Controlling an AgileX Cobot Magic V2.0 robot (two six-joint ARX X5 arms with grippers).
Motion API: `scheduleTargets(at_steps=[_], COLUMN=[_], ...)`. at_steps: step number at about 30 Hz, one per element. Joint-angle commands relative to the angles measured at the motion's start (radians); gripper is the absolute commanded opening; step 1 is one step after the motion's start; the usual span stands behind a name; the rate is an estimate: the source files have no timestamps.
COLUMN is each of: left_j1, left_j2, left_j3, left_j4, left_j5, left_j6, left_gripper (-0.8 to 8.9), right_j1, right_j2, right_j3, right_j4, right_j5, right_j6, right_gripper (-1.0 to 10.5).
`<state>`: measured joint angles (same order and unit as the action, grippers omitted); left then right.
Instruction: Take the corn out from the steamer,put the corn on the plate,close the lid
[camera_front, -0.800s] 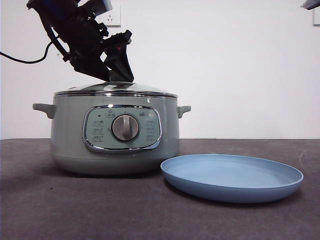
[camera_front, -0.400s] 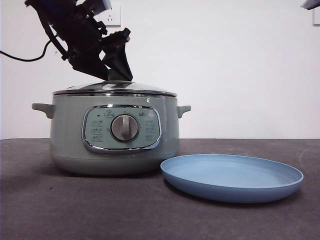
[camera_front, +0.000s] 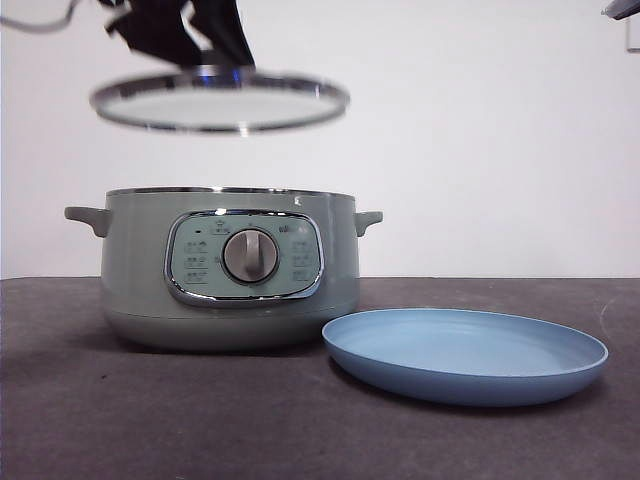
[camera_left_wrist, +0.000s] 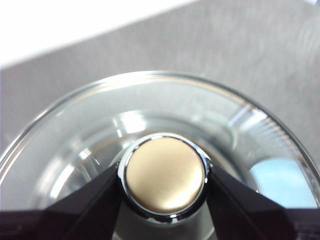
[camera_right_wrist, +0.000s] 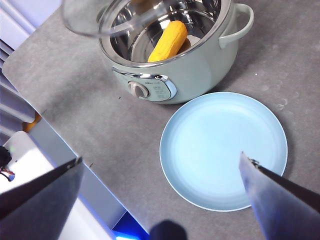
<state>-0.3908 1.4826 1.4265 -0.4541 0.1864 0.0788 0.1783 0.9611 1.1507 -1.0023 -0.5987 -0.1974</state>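
The corn (camera_right_wrist: 169, 42) will stay still on the light-blue plate when I lower it there, because the plate has a broad flat bottom (camera_front: 465, 347) inside its raised rim.
My left gripper (camera_left_wrist: 165, 176) is shut on the round knob (camera_left_wrist: 165, 172) of the glass lid (camera_front: 220, 100) and holds the lid level in the air, well above the sage-green steamer (camera_front: 230, 265). In the front view this gripper (camera_front: 212, 50) comes in from the top left. The steamer stands open. The right wrist view shows the yellow-orange corn (camera_right_wrist: 168, 40) lying inside the steamer (camera_right_wrist: 200, 60), with the lid's edge (camera_right_wrist: 100, 25) over it. The light-blue plate (camera_front: 465, 352) lies empty beside the steamer. My right gripper (camera_right_wrist: 161, 158) is open, high above the plate (camera_right_wrist: 223, 150).
The dark grey table (camera_front: 150, 420) ends at an edge near the steamer's dial side (camera_right_wrist: 65, 145), with white and blue equipment beyond it. A white wall stands behind. The waiting arm shows as a tip at the front view's top right corner (camera_front: 625, 8).
The lid sat on the steamer with the left gripper at its knob; now the gripper has lifted it well clear of the rim. The steamer and the plate have not moved.
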Motion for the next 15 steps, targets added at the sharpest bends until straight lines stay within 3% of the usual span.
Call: scheduleTargets(at_steps=[1,5,15], left_j1=[0.000,0.000,0.000], left_j2=[-0.066,-0.166,-0.403], left_j3=[0.023,0.023,0.020], left_j4=[-0.023,-0.134,-0.289], left_j5=[0.007,0.006,0.003], left_j6=[0.004,0.004,0.004], left_gripper=[-0.08,-0.08,-0.08], right_j1=[0.002,0.002,0.009], right_j2=[0.000,0.001,0.031], right_j3=[0.003,0.003,0.003], right_j4=[0.003,0.032,0.310], right_j5=[0.002,0.002,0.003], right_j6=[0.006,0.016,0.215], right_gripper=[6.0,6.0,6.0])
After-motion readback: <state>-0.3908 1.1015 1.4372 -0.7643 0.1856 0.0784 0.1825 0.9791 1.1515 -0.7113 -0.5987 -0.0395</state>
